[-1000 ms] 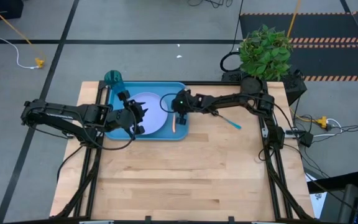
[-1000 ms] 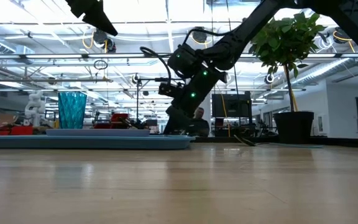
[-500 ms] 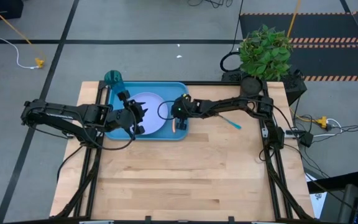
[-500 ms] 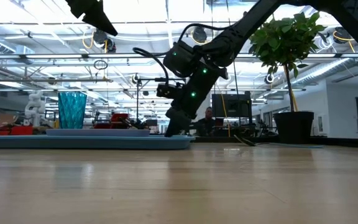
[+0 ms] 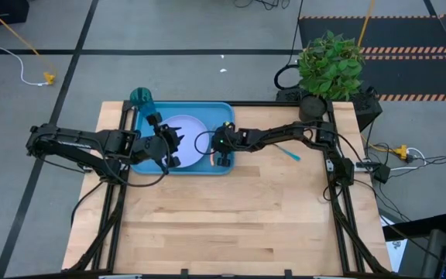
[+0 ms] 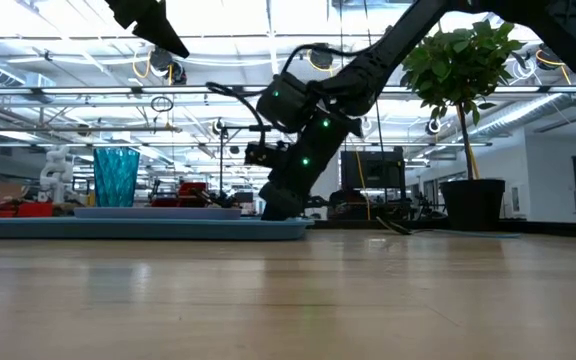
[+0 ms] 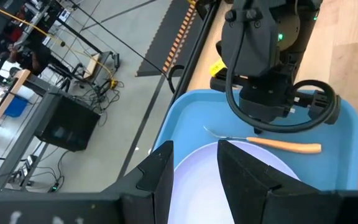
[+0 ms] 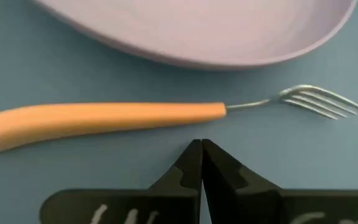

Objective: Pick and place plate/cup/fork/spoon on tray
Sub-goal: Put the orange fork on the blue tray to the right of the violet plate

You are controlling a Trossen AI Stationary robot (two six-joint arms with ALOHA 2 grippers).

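Next, I open my right gripper, turn it and close it across the fork's handle (image 8: pixel 135 116), since its shut fingers rest beside the fork, in line with its length.
The blue tray (image 5: pixel 149 159) lies at the table's far left. The pale plate (image 5: pixel 192 132) lies flat in it. The teal cup (image 5: pixel 140 97) stands upright at the tray's far left corner (image 6: pixel 116 177). The orange-handled fork (image 8: pixel 104 118) lies flat on the tray floor, between the plate and the tray's right rim. My right gripper (image 8: pixel 201 149) is shut and points down at the tray floor, its tips a little apart from the fork's handle. My left gripper (image 7: pixel 194 180) is open above the plate. The blue-handled spoon (image 5: pixel 287 152) lies on the table, right of the tray.
A potted plant (image 5: pixel 330 63) stands at the table's far right corner. The right arm (image 5: pixel 285 136) reaches across the table's far part, above the spoon. Bare wood (image 5: pixel 231 225) fills the near half of the table.
My right gripper has gone toward the table's near edge along the tray's right side and come lower, and now stands over the fork. The left arm has kept still.
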